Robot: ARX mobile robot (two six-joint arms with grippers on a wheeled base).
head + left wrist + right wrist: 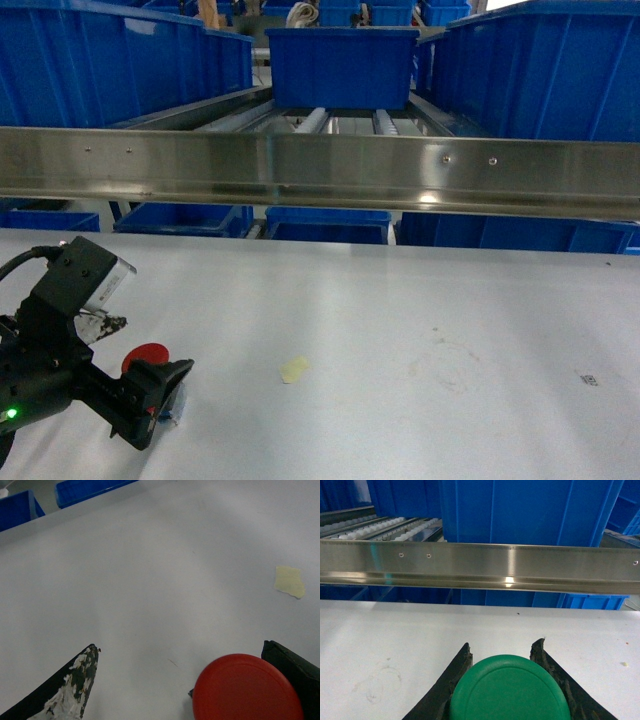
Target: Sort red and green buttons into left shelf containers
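Note:
The red button (173, 405) is standing with its wide round cap (146, 355) on top. It will fall over onto its side when I drop it into the container.
The red button (148, 355) (247, 690) stands on the white table at the lower left, its wide cap facing up. My left gripper (135, 352) (180, 647) is open around it; the cap lies close against the right finger (292, 667), and the worn left finger (75, 685) stands well clear. The green button (510, 690) shows only in the right wrist view, where my right gripper (502, 645) is shut on it over the table. That gripper is outside the head view. A large blue container (120, 60) sits on the shelf at the left.
A steel rail (320, 170) (480, 565) fronts the shelf, with roller tracks (310, 120) behind it. More blue tubs stand at centre (342, 65), at right (540, 70) and below the rail (190, 218). A yellowish tape scrap (294, 370) (290, 581) lies on the table.

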